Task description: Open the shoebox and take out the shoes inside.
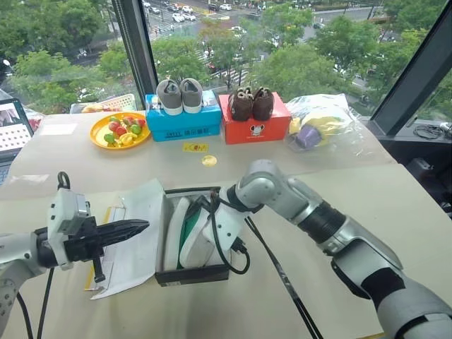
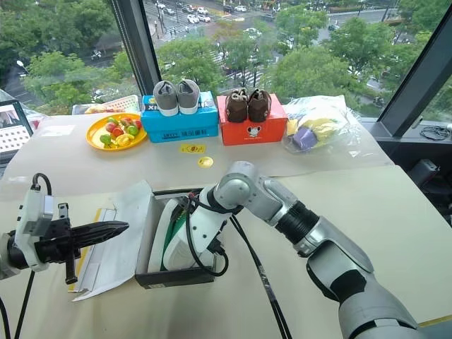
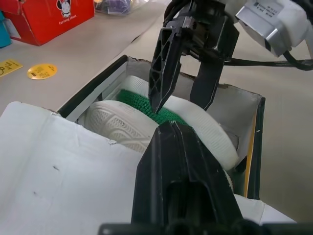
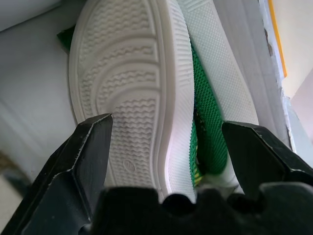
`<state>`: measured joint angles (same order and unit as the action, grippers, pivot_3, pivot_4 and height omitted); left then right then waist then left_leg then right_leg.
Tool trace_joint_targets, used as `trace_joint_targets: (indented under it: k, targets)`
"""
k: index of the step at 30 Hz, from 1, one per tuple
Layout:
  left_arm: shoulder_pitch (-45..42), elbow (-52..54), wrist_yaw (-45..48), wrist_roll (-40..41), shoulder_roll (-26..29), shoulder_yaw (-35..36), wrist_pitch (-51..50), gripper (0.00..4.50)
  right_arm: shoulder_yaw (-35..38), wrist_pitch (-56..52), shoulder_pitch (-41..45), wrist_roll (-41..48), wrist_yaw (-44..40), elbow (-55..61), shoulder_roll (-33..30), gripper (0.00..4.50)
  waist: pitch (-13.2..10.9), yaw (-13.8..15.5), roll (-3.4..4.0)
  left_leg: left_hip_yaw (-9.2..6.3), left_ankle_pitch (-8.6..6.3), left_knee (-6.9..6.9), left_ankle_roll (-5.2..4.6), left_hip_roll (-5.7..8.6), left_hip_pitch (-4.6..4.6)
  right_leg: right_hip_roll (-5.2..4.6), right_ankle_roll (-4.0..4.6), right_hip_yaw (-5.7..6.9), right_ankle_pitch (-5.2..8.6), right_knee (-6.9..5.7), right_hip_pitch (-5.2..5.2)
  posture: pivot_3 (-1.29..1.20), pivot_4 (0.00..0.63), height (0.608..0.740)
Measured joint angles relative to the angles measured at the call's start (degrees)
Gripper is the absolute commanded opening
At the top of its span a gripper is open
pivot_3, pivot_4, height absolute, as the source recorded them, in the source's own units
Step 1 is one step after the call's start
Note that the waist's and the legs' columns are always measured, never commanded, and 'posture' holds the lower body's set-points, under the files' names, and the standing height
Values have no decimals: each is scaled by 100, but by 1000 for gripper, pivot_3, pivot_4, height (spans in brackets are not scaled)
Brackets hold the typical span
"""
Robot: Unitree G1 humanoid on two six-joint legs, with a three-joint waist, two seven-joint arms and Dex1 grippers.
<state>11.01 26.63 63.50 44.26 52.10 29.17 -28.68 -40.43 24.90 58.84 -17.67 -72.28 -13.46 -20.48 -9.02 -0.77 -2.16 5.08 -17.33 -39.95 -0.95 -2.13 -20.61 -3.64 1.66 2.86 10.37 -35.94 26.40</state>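
Note:
A dark gap (image 4: 197, 120) separates the shoes, so I expect the shoe showing its ribbed sole (image 4: 134, 100) to come away alone when I lift it, leaving its mate behind.
The shoebox (image 1: 191, 275) lies open on the table, its lid (image 1: 134, 247) folded out to the left with the white inside facing up. Inside, the shoes (image 1: 188, 233) lie on their sides, with white ribbed soles (image 4: 127, 83) and green mesh (image 3: 139, 99). My right gripper (image 3: 183, 100) reaches down into the box, open, its fingers (image 4: 88, 156) standing either side of one shoe, one tip down at the green mesh. My left gripper (image 1: 134, 228) is shut on nothing and hovers over the lid, pointing towards the box.
At the back stand a blue box (image 1: 182, 126) with grey shoes on it and a red box (image 1: 256, 127) with brown shoes. A yellow fruit plate (image 1: 120, 131), a plastic bag (image 1: 321, 127) and a laptop (image 1: 13, 128) are nearby. A black cable (image 1: 279, 272) crosses the table.

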Motion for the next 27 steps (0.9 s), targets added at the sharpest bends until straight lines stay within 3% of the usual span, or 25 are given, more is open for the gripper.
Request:
trace_joint_targets:
  k: [2,7,12,18,27]
  targets:
    - [-8,0,0,-16,0,-5,0,0,0,12,-1,-8,-22,-11,-6,3503,-1,0,2,1,0,3,0,-1,17,0,0,-1,1,-1,-11,0,150,731]
    - [-108,-9,-2,-41,1,-28,0,0,0,32,-75,-9,-151,73,-153,1665,-1,10,2,1,3,3,5,-6,25,5,0,-1,1,-8,-13,0,150,731]
    - [-264,-45,-23,-139,1,-129,0,0,55,-27,-206,86,-433,462,-436,408,-1,1,1,4,3,4,5,-7,32,7,1,-4,1,-7,-18,0,150,731]
    - [-363,-49,-24,-152,1,-185,0,0,102,-94,-257,71,-356,486,-442,408,-1,-8,1,9,3,11,5,-16,35,14,12,-7,-1,-7,-16,0,150,731]
    - [-428,-114,5,-294,1,-316,5,0,1150,-2058,95,1043,-257,852,-106,408,-5,6,2,12,3,13,8,-21,26,15,19,-4,-3,-2,-10,0,150,731]
